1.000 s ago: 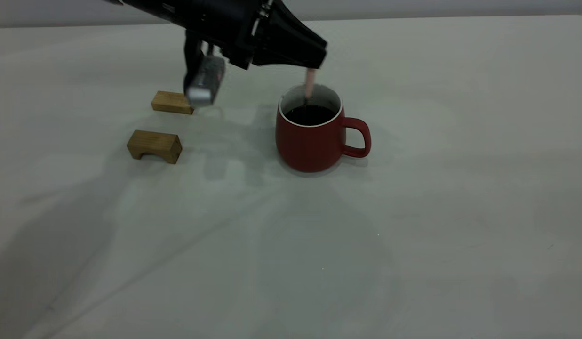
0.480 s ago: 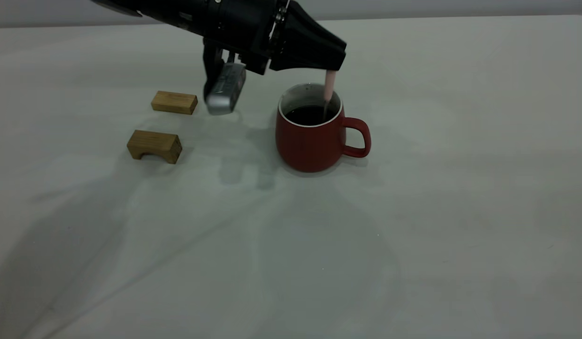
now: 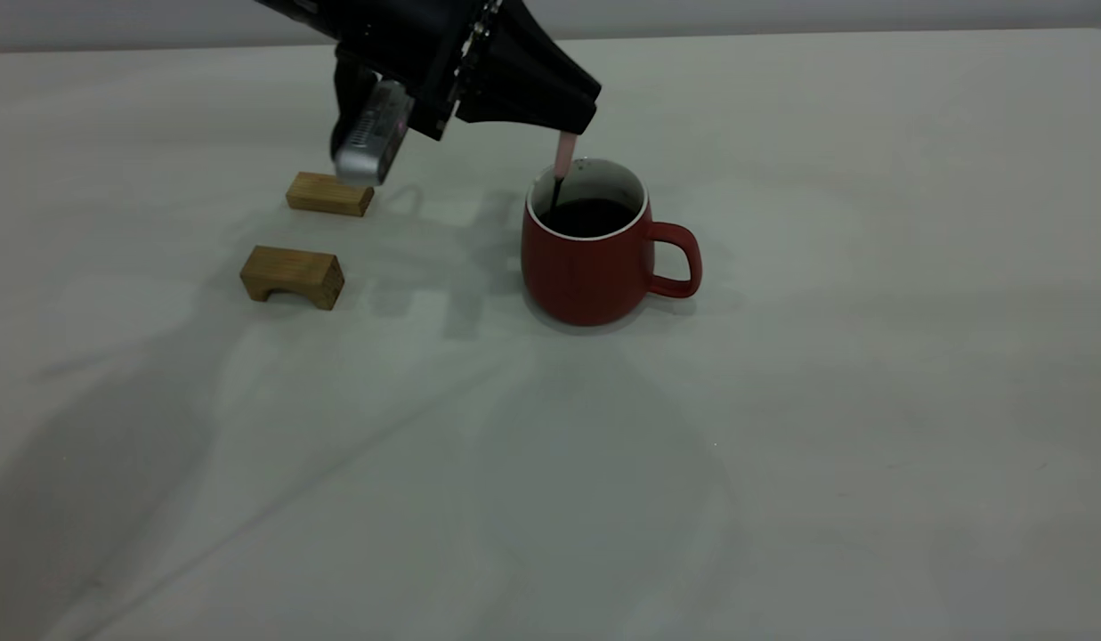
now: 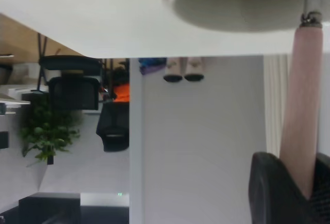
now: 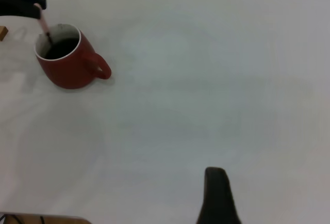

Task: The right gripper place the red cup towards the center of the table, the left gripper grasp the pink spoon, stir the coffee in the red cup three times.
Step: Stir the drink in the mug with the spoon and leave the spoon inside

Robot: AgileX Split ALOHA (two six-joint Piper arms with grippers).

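Observation:
My left gripper is dipping the pink spoon beside the red cup's side [image 3: 542,203] opposite the cup's handle, so next I sweep the spoon back toward the handle's side [image 3: 626,205].
The red cup [image 3: 586,267] stands upright near the middle of the table [image 3: 781,401], handle pointing right, with dark coffee [image 3: 590,216] inside. My left gripper [image 3: 578,120] hovers just above the cup's left rim, shut on the pink spoon [image 3: 564,153]. The spoon hangs almost vertically, its metal neck dipping into the coffee at the left side. In the left wrist view the pink spoon handle [image 4: 304,105] runs from between the black fingers [image 4: 273,188] toward the cup rim [image 4: 232,7]. My right gripper [image 5: 216,198] is far from the cup [image 5: 67,66] and outside the exterior view.
Two small tan wooden blocks lie left of the cup, one flat [image 3: 329,193] and one arched [image 3: 293,276]. The left arm's silver-grey cylinder [image 3: 372,142] hangs just above the flat block.
The left gripper carried the spoon around inside the cup, from the back to the right side, then across to the left side. The cup stayed put.

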